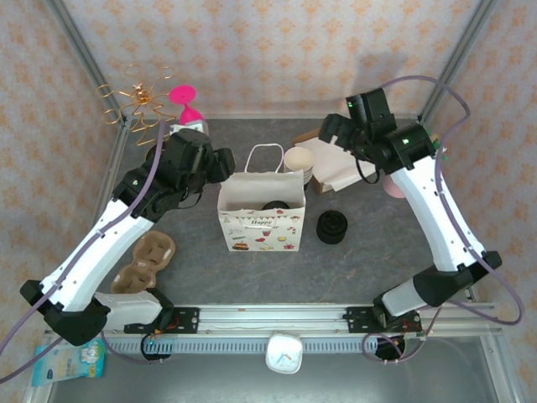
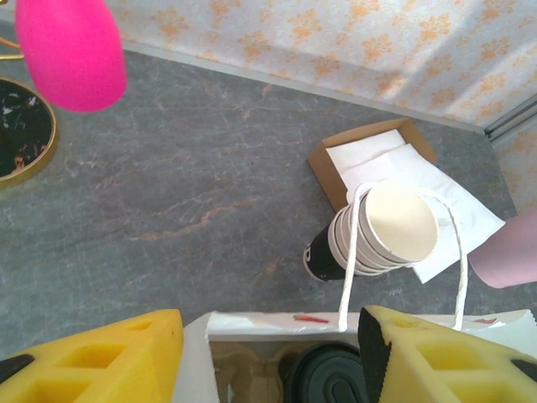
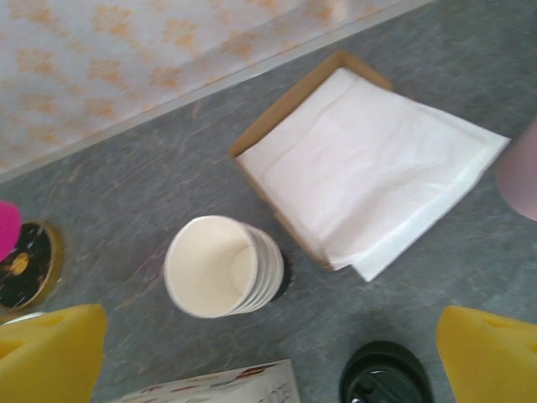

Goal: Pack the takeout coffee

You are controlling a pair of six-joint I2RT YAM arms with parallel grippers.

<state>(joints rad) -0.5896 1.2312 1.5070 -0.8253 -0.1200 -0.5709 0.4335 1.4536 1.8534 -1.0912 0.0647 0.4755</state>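
Note:
The coffee stands in the white bag (image 1: 275, 205) and my right gripper is open. That gripper should keep moving toward the pink cup (image 1: 393, 188) until it grips a wrapped stick.
The takeout coffee (image 1: 275, 205) stands inside the white paper gift bag (image 1: 256, 231) in the middle of the table, with its black lid (image 2: 329, 376) showing through the bag's open top. My left gripper (image 1: 225, 164) hovers over the bag's left rear rim. In the left wrist view its yellow fingers (image 2: 270, 353) stand open on either side of the bag's mouth, holding nothing. My right gripper (image 1: 329, 130) hangs at the back right, above the tray of napkins. Its fingers (image 3: 268, 357) are spread wide and empty.
A stack of lidless cream cups (image 1: 299, 164) sits behind the bag, beside a cardboard tray of white napkins (image 1: 340, 168). Loose black lids (image 1: 331, 227) lie right of the bag. A brown cup carrier (image 1: 144, 260) is at the left. A gold wire stand (image 1: 138, 105) and a pink goblet (image 1: 186, 96) fill the back left corner.

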